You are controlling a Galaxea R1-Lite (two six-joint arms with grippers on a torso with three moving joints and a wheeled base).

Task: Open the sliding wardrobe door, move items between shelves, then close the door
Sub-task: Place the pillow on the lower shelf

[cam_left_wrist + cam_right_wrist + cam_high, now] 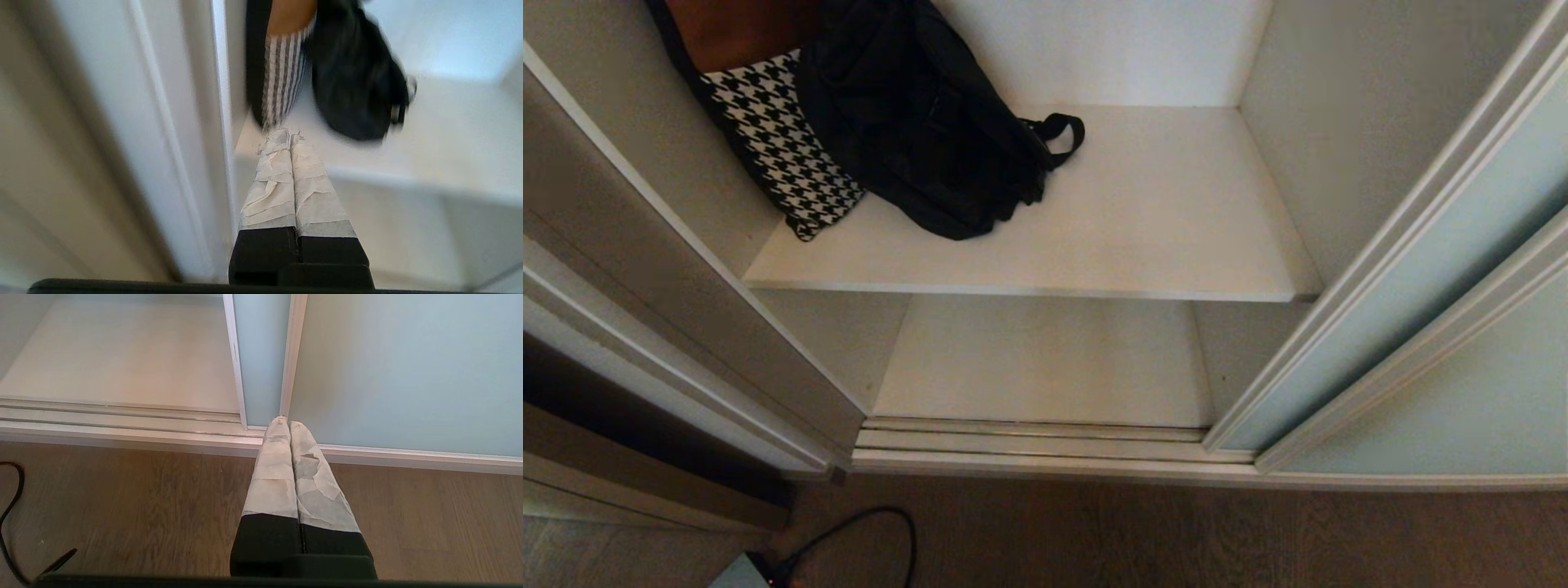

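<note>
My left gripper is moving in, and the sliding door stands clear of the upper white shelf. It should keep going and then open until its fingers are on both sides of the black fabric bag.
The sliding wardrobe door of pale blue-green glass stands slid aside at the right, leaving the wardrobe open. A black fabric bag leans at the back left of the upper white shelf, beside a houndstooth bag. Below it lies a lower white shelf. My left gripper is shut and empty, in front of the shelf's left front corner, short of the bags. My right gripper is shut and empty, high over the wooden floor, well back from the door's bottom frame. Neither arm shows in the head view.
A grooved metal floor track runs along the wardrobe's foot. The wardrobe's left side panel stands close to my left gripper. A black cable curls on the wooden floor at the lower left.
</note>
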